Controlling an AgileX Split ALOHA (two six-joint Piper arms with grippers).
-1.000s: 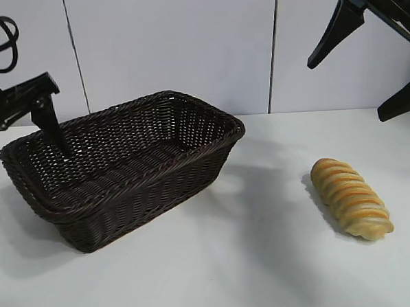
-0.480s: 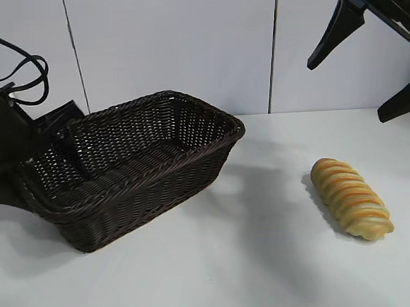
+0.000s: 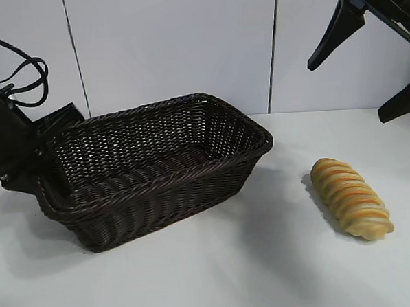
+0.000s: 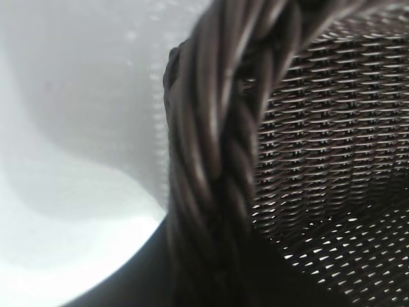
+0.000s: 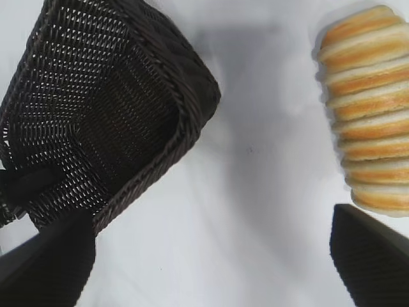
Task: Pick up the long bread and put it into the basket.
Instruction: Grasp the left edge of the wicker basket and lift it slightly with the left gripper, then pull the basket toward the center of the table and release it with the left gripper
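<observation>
My left gripper should turn the basket's braided rim [image 3: 48, 204] back to square before it opens, because the basket stands crooked, with its end [image 3: 254, 138] near the bread angled toward the wall.
The long bread [image 3: 350, 197], golden with orange and pale stripes, lies on the white table at the right, apart from everything. The dark woven basket [image 3: 159, 204] stands left of centre. My left gripper [image 3: 42, 162] is at the basket's left end, shut on the braided rim [image 4: 217, 147], which fills the left wrist view and runs down between the jaws [image 4: 211, 281]. High at the upper right my right gripper [image 3: 346, 92] hangs open and holds nothing. In the right wrist view its fingers [image 5: 51, 262] frame bare table, with the bread [image 5: 370, 109] and the basket [image 5: 96, 109] beyond.
A white panelled wall [image 3: 172, 45] closes the back of the table [image 3: 266, 274]. A strip of bare table separates the basket from the bread. Black cables [image 3: 22, 74] loop above the left arm.
My left gripper came down onto the basket's left end and shut on its rim. The basket then slid to the right, toward the bread. The right arm and the bread stayed still.
</observation>
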